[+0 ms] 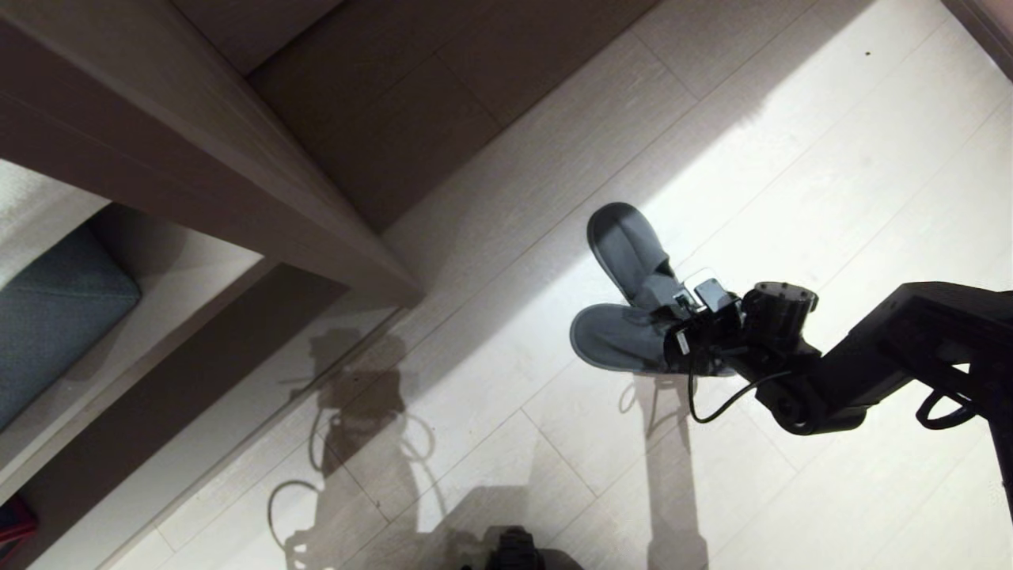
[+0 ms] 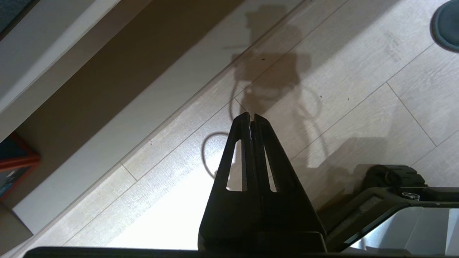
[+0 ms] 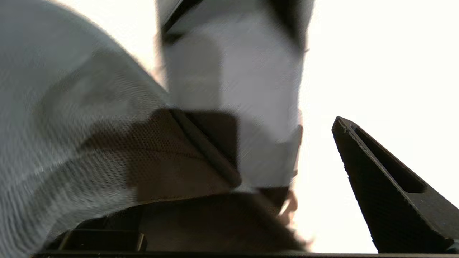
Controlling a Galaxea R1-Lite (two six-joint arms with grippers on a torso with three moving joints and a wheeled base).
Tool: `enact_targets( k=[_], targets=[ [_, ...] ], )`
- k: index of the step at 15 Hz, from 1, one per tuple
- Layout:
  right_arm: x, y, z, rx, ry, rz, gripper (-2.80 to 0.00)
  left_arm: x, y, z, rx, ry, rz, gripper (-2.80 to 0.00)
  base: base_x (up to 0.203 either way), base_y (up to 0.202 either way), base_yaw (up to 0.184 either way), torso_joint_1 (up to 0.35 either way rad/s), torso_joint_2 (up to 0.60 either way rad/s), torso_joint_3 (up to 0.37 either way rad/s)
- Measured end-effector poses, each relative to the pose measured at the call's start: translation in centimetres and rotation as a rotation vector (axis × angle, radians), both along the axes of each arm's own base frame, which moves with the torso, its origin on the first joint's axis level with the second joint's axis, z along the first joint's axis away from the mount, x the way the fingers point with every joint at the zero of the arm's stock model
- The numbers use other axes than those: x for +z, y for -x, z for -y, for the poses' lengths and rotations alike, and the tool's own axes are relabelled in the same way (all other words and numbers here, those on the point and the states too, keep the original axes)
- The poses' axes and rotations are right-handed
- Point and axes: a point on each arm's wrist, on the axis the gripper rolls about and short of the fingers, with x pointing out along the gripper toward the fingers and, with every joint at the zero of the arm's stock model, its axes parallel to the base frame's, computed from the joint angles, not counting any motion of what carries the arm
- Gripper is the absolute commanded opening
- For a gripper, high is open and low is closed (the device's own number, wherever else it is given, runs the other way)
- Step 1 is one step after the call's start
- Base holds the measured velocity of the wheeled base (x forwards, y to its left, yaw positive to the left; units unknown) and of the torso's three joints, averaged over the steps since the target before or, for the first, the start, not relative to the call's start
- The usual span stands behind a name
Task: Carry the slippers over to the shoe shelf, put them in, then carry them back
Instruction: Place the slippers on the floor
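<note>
Next, my right gripper backs off, closes and pushes the near slipper's toe (image 1: pixel 600 332) toward the other one, because the slippers lie in a V with their toes apart (image 1: pixel 600 290).
The two dark grey slippers lie on the pale floor in a V, one (image 1: pixel 625 245) pointing away and the other (image 1: pixel 613 336) pointing left, their heel ends meeting. My right gripper (image 1: pixel 673 328) is at the slippers' toe ends and stands open. In the right wrist view grey slipper fabric (image 3: pixel 89 118) fills the near side, and one finger (image 3: pixel 387 186) stands well off it with bare floor between; the other finger is hidden. The taupe shoe shelf (image 1: pixel 237 174) runs along the left. My left gripper (image 2: pixel 250 118) hangs shut over the floor, holding nothing.
A blue-grey cushion (image 1: pixel 47 317) sits in the unit's pale opening. A dark plinth (image 1: pixel 158 396) and a white base strip (image 2: pixel 107 125) run along the floor. A red-edged object (image 2: pixel 14 161) lies by the plinth. Open sunlit floor (image 1: pixel 831 198) spreads to the right.
</note>
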Motion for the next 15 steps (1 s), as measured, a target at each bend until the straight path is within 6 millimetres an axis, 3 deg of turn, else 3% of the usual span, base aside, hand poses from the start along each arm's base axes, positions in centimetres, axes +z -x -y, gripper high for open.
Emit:
enact_targets(
  k=[4,7,11,15],
  targets=[
    [-0.3,2.5,0.0,0.122,-0.012,-0.152,0.00,0.0,0.0,0.0,0.000,0.000,0.000,-2.80,0.000,0.000,0.000,0.000,0.00,0.000],
    [-0.3,4.4,0.6,0.122,-0.014,-0.252,0.00,0.0,0.0,0.0,0.000,0.000,0.000,-2.80,0.000,0.000,0.000,0.000,0.00,0.000],
    [1.4,4.4,0.6,0.007,-0.167,-0.177,0.00,0.0,0.0,0.0,0.000,0.000,0.000,-2.80,0.000,0.000,0.000,0.000,0.00,0.000],
    [1.5,6.1,0.7,0.042,-0.217,-0.196,0.00,0.0,0.0,0.0,0.000,0.000,0.000,-2.80,0.000,0.000,0.000,0.000,0.00,0.000]
  ],
)
